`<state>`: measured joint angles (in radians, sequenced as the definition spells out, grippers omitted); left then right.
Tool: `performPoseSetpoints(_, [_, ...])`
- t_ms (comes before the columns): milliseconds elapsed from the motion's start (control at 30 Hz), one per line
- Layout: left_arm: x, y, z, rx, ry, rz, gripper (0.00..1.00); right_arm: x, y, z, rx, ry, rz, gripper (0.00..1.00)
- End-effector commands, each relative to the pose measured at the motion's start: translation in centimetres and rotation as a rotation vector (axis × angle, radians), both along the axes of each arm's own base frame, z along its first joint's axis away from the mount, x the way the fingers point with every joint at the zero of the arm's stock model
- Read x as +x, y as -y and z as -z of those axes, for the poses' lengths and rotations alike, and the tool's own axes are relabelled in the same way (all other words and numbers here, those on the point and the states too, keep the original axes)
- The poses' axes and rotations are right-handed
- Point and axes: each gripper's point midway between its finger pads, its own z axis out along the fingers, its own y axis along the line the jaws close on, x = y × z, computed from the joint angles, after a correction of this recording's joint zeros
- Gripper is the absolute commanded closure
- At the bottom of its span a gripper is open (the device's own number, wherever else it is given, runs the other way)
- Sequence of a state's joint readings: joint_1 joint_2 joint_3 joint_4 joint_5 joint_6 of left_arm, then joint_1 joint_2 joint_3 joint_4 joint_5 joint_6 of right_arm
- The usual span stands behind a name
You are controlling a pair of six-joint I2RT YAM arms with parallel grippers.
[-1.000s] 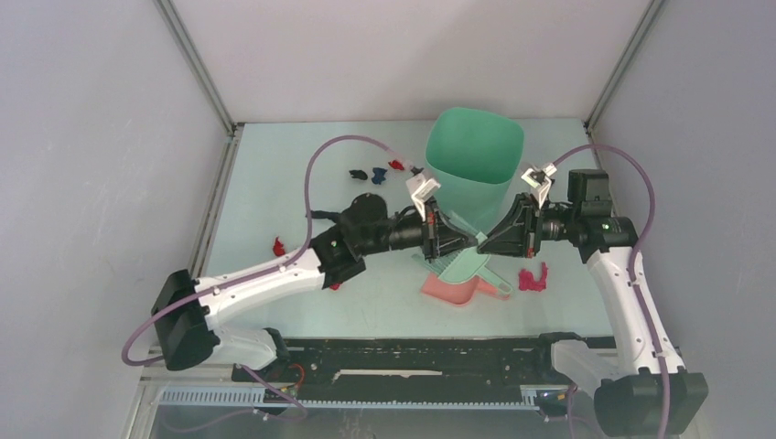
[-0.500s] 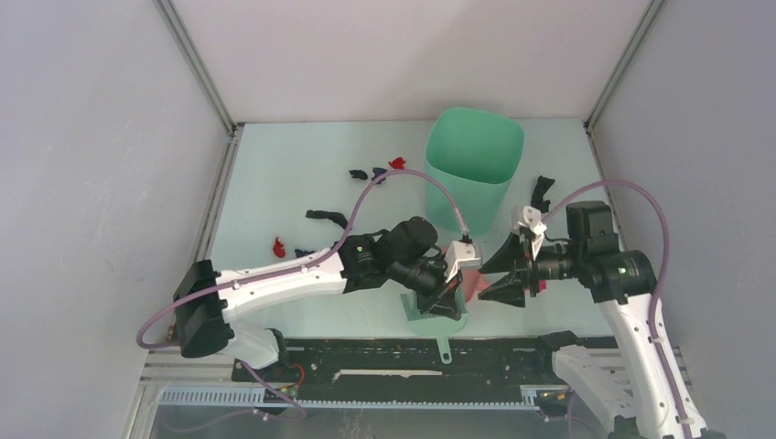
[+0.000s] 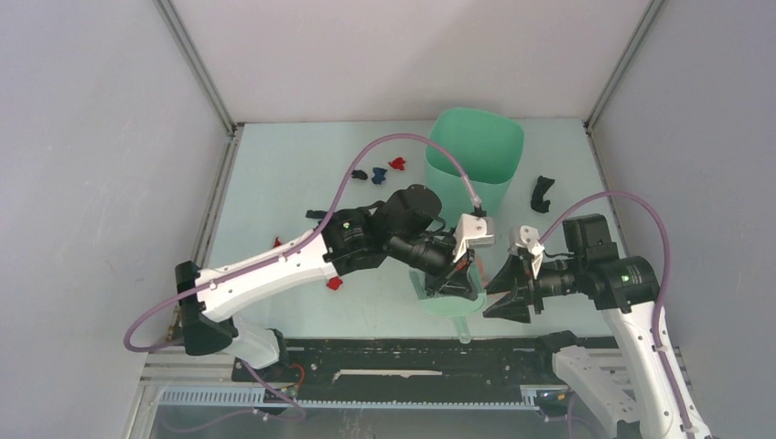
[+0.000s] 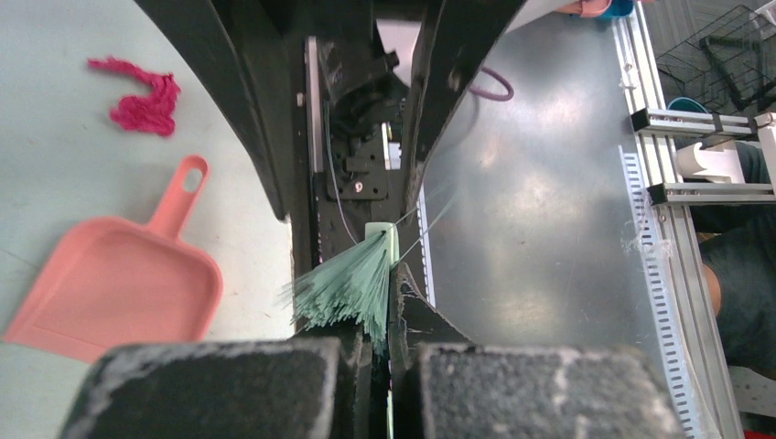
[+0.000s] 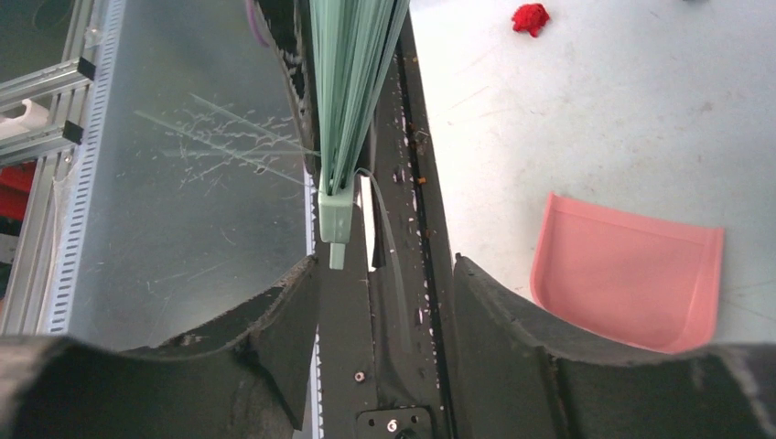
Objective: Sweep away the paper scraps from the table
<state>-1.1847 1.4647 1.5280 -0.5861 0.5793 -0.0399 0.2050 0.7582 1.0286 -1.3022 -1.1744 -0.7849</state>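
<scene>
I should take the green hand brush's head with my right gripper, as my left gripper is on it, before my left gripper moves to the brush's handle.
My left gripper (image 3: 455,276) (image 4: 392,315) is shut on the green hand brush (image 3: 445,305) (image 4: 348,282), held over the table's (image 3: 274,174) near edge. My right gripper (image 3: 501,291) (image 5: 384,293) faces it, open, with the brush's end (image 5: 335,218) just ahead of its fingers (image 5: 499,315) and apart from them. The pink dustpan (image 4: 119,293) (image 5: 631,274) lies flat beside them. Paper scraps lie scattered: red (image 3: 396,164), blue (image 3: 359,174), black (image 3: 542,192), red (image 3: 335,283) (image 5: 529,18) and magenta (image 4: 146,101).
A tall mint-green bin (image 3: 474,155) stands at the back centre. More scraps lie behind and in front of the left arm: black (image 3: 316,215) and red (image 3: 277,242). A black rail (image 3: 412,352) and metal channel run along the near edge. Grey walls close in three sides.
Both grippers have come from beside the bin toward the near edge. The right gripper's jaws have opened. The brush moved with the left gripper and now overhangs the rail.
</scene>
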Motion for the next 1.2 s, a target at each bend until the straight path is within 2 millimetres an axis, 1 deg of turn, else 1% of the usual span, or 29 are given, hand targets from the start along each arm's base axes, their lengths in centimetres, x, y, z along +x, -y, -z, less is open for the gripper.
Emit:
performPoseSetpoints(0, [0.3,0.5,0.1,0.045,0.01,0.017,1.0,-0.4,-0.5,0.0,0.037,-0.005,-0.048,0.46])
performPoseSetpoints(267, [1.0,1.4,0.2,0.067,0.041,0.029,1.0,-0.8,-0.8,-0.7,0.084,0.018,-0.085,0.45])
performPoseSetpoints(300, [1.1,1.6,0.2,0.068,0.039,0.03,1.0,-0.7,-0.9,-0.8,0.086,0.01,-0.081,0.48])
performPoseSetpoints(400, [1.2,1.9,0.0,0.063,0.043,0.031,1.0,0.1,-1.1,-0.7,0.088,-0.03,-0.072,0.74])
performPoseSetpoints(533, [1.7,2.0,-0.5,0.051,0.053,0.023,0.99,0.5,-1.1,0.2,0.068,-0.077,-0.079,1.0])
performPoseSetpoints(567, [1.9,1.9,-0.7,0.047,0.061,0.016,0.92,0.6,-1.0,0.3,0.065,-0.079,-0.079,1.0])
performPoseSetpoints(633, [3.0,1.5,-1.3,0.039,0.094,-0.037,0.64,0.9,-0.9,0.2,0.071,-0.077,-0.064,1.0])
performPoseSetpoints(667, [4.1,1.1,-1.6,0.034,0.117,-0.093,0.54,1.2,-0.8,0.0,0.084,-0.073,-0.045,1.0])
performPoseSetpoints(733, [6.2,0.3,-3.0,-0.039,0.149,-0.222,0.41,2.2,-0.5,-1.1,0.146,-0.067,0.01,1.0])
performPoseSetpoints(800, [8.2,-0.8,-5.5,-0.204,0.136,-0.372,0.31,3.3,0.0,-3.0,0.246,-0.06,0.075,1.0])
performPoseSetpoints(833, [9.0,-1.5,-6.1,-0.285,0.107,-0.443,0.25,3.7,0.3,-3.8,0.288,-0.066,0.098,1.0])
performPoseSetpoints(867, [9.5,-2.3,-7.6,-0.391,0.062,-0.506,0.2,4.0,0.4,-4.5,0.32,-0.072,0.108,1.0])
performPoseSetpoints(900, [9.7,-3.1,-8.4,-0.478,0.044,-0.545,0.18,4.1,0.5,-5.2,0.354,-0.091,0.106,1.0])
performPoseSetpoints(933, [10.0,-3.7,-8.4,-0.541,0.025,-0.577,0.17,4.2,0.6,-6.0,0.387,-0.108,0.095,1.0])
performPoseSetpoints(967, [10.0,-4.3,-9.7,-0.611,0.014,-0.597,0.17,4.2,0.6,-6.6,0.417,-0.134,0.082,1.0])
performPoseSetpoints(1033, [9.7,-5.2,-9.7,-0.692,-0.032,-0.619,0.17,4.5,0.9,-7.6,0.451,-0.175,0.074,1.0])
performPoseSetpoints(1067, [9.6,-5.6,-9.6,-0.728,-0.057,-0.63,0.17,4.8,1.0,-8.0,0.453,-0.162,0.078,1.0])
performPoseSetpoints(1100, [9.5,-5.9,-8.5,-0.738,-0.091,-0.643,0.17,5.0,1.1,-8.3,0.461,-0.162,0.093,1.0])
performPoseSetpoints(1167, [9.0,-6.5,-8.4,-0.79,-0.134,-0.643,0.18,5.8,1.5,-8.9,0.473,-0.167,0.142,1.0])
